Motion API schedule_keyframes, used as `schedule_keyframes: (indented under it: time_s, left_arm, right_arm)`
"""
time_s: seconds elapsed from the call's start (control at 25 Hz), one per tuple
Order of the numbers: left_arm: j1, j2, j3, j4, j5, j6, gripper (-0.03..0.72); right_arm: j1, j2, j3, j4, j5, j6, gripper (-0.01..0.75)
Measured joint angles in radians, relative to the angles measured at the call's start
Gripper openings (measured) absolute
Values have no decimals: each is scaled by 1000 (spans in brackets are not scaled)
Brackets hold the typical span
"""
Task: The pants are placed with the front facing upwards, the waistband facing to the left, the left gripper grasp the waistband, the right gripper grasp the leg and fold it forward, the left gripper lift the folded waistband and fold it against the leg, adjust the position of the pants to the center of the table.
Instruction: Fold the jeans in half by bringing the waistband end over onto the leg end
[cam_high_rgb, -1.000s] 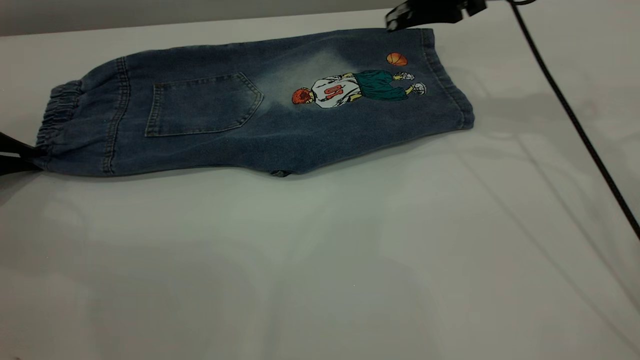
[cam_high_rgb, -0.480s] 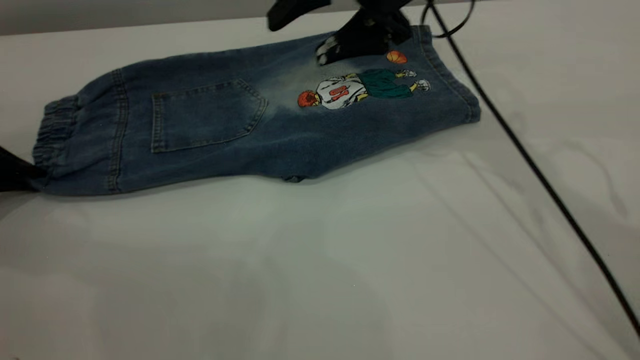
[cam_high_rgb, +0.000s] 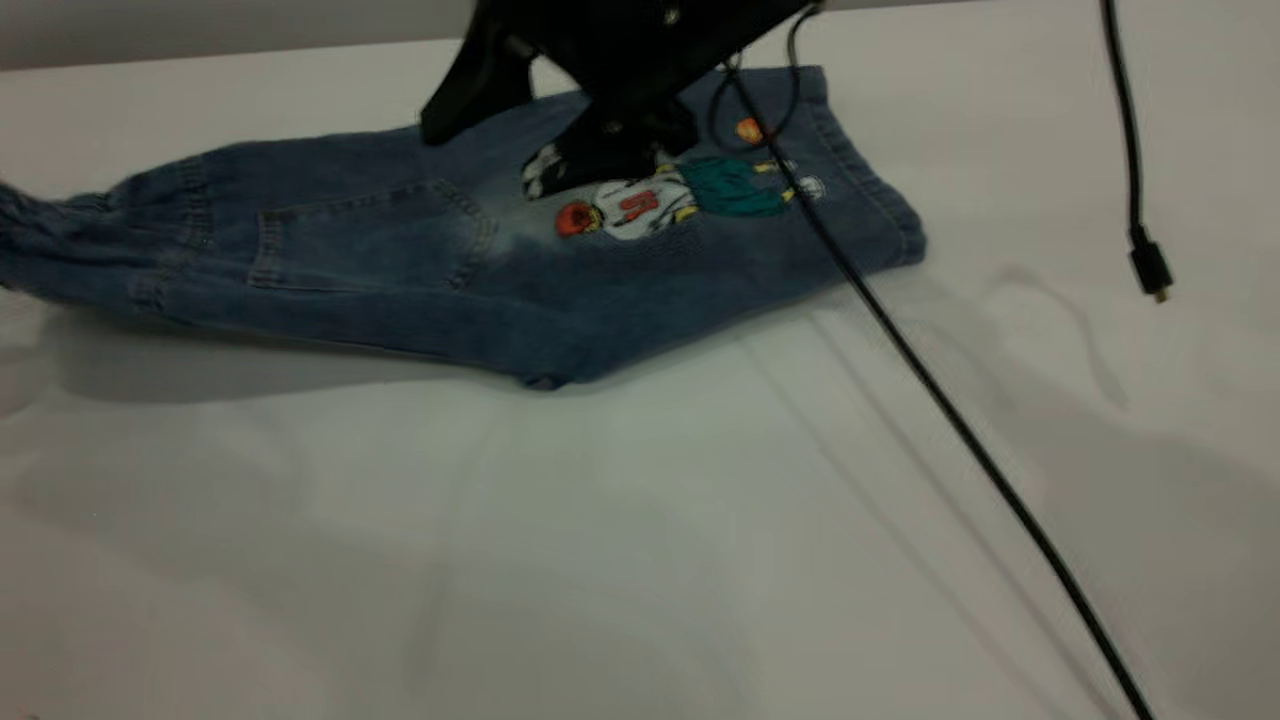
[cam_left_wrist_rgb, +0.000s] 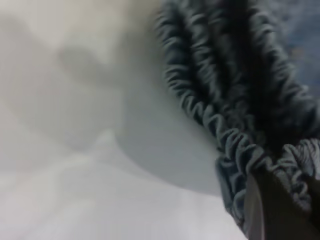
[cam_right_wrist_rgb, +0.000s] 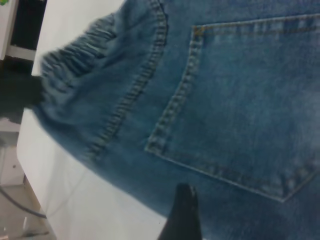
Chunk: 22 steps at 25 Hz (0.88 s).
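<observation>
The pants' waistband is up in my left gripper while the leg lies free (cam_high_rgb: 828, 228), so next my right gripper pins the leg at the cartoon player (cam_high_rgb: 642, 206) before folding.
The pants (cam_high_rgb: 560, 290) lie pocket side up across the far part of the table (cam_high_rgb: 640, 540), with the cartoon player (cam_high_rgb: 640, 205) on the leg (cam_high_rgb: 850, 190) at the right. The waistband (cam_high_rgb: 25, 235) at the far left hangs raised off the table, casting a shadow. In the left wrist view the puckered waistband (cam_left_wrist_rgb: 235, 145) is bunched around my left gripper (cam_left_wrist_rgb: 272, 200), which is shut on it. My right gripper (cam_high_rgb: 520, 140) hovers open over the pants' middle, between the patch pocket (cam_high_rgb: 370, 240) and the cartoon. One finger (cam_right_wrist_rgb: 183, 215) shows above the denim near the pocket (cam_right_wrist_rgb: 250, 105).
A thin black cable (cam_high_rgb: 930, 390) runs from the right arm diagonally over the leg and down to the front right corner. A second cable ends in a loose plug (cam_high_rgb: 1150, 272) hanging at the right. Bare table lies in front of the pants.
The right gripper has swung from the leg's hem leftward to over the pants' middle. The waistband end has risen off the table and the pants have shifted left.
</observation>
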Motion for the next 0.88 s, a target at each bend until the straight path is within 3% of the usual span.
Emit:
schedule_keyframes:
  time_s: [0.32,0.56,0.88]
  left_arm:
    - [-35,-209,-2,1,37,-28,83]
    - [-160,-285,-3,-22,23,-30,83]
    - [-352,-318,-3,-50,-41,-32,83]
  right_arm:
    - [89,61,-54,9,19,7,557]
    - [155,68,-60,8,20,7,557]
    - [150,68,-62,8,43,7,557]
